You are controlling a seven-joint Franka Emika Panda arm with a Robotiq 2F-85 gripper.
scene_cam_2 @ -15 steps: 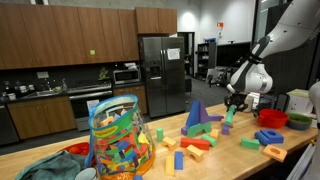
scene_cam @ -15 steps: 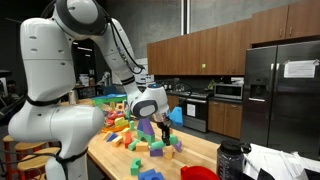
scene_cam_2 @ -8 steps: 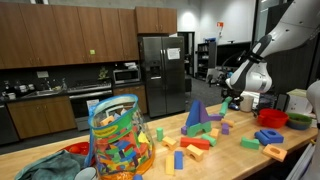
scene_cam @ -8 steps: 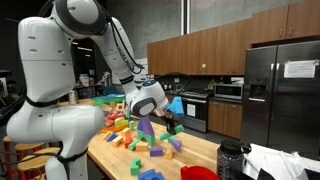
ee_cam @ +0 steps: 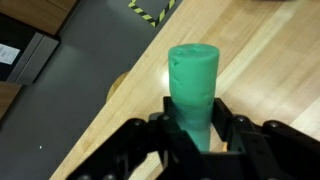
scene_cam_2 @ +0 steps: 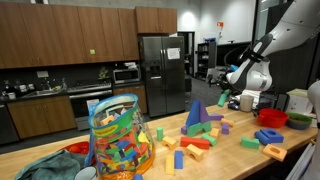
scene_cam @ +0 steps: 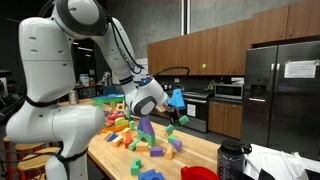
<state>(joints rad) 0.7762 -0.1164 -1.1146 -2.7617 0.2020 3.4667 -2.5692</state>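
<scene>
Next, my gripper swings back the green cylinder block it is holding high out by the table's edge [ee_cam: 124, 76] and lowers it toward the wood [scene_cam: 169, 166] near the blue blocks.
In the wrist view a green cylinder block [ee_cam: 193, 80] stands between my two black fingers, and my gripper [ee_cam: 196, 118] is shut on it. Below it lie the wooden table top [ee_cam: 265, 60] and its edge, with grey floor to the left. In both exterior views the gripper [scene_cam: 182, 116] [scene_cam_2: 226, 101] hangs well above the table, past the spread of coloured blocks. The green block is plainly visible there.
Many coloured foam blocks [scene_cam: 135, 138] cover the table, among them a tall purple piece [scene_cam: 147, 128] and a blue arch [scene_cam_2: 196, 116]. A clear plastic bag full of blocks [scene_cam_2: 119, 140] stands near one end, with red bowls [scene_cam_2: 272, 118] and a black bottle [scene_cam: 232, 160] also on the table.
The gripper has risen from among the blocks with the green cylinder in it and swung outward toward the table's edge.
</scene>
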